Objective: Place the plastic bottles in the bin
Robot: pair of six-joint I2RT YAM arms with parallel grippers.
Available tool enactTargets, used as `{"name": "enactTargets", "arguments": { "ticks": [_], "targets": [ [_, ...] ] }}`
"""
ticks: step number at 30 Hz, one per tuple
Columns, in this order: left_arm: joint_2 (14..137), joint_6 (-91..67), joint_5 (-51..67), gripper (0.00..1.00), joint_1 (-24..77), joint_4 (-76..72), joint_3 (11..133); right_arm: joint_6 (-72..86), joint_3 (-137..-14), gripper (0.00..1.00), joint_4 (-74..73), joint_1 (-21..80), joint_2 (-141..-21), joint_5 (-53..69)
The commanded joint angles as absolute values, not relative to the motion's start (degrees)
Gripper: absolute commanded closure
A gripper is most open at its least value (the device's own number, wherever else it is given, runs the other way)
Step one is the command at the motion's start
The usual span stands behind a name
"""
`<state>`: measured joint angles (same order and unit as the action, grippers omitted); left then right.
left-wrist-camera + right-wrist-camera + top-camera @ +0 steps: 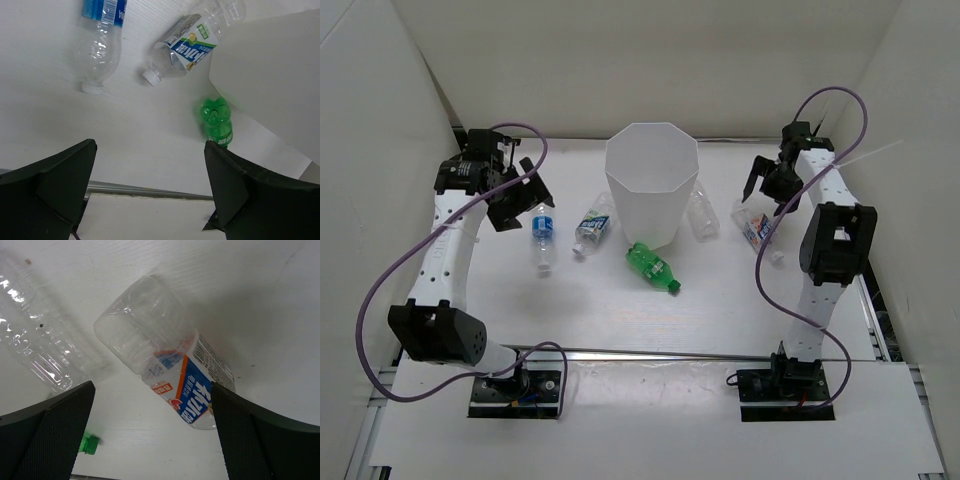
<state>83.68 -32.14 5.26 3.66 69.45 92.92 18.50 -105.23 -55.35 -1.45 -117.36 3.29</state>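
Note:
The blue-and-orange bottle lies clear of its neighbours, and its base end is toward my right gripper's open fingers. I keep going down until those fingers are on both sides of that end of the bottle.
The white many-sided bin stands upright at the middle back of the table. Several plastic bottles lie around it: a clear blue-labelled one, a second labelled one, a green one, a bare clear one and a blue-and-orange-labelled one. My left gripper is open and empty, above and left of the blue-labelled bottle. My right gripper is open and empty, just above the blue-and-orange bottle, which lies between its fingers' line of sight.
White walls enclose the table on the left, back and right. A metal rail runs across the table just behind the arm bases. The bin wall and green bottle show in the left wrist view.

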Motion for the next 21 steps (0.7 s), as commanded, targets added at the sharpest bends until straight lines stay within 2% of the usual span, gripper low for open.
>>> {"name": "enactTargets", "arguments": {
  "ticks": [1, 12, 21],
  "targets": [
    [80.9, -31.4, 4.8, 0.00, 2.7, 70.7, 91.5, 14.3, -107.2, 0.00, -52.0, -1.6, -118.6, 8.9],
    [79.9, -30.8, 5.9, 0.00, 1.1, 71.2, 88.1, 13.7, -110.3, 0.00, -52.0, -0.9, -124.4, 8.4],
    [82.5, -30.2, 6.4, 0.00, 1.1, 72.6, 91.0, 14.2, -106.7, 0.00, -52.0, 0.9, -126.7, 6.6]
  ]
}}
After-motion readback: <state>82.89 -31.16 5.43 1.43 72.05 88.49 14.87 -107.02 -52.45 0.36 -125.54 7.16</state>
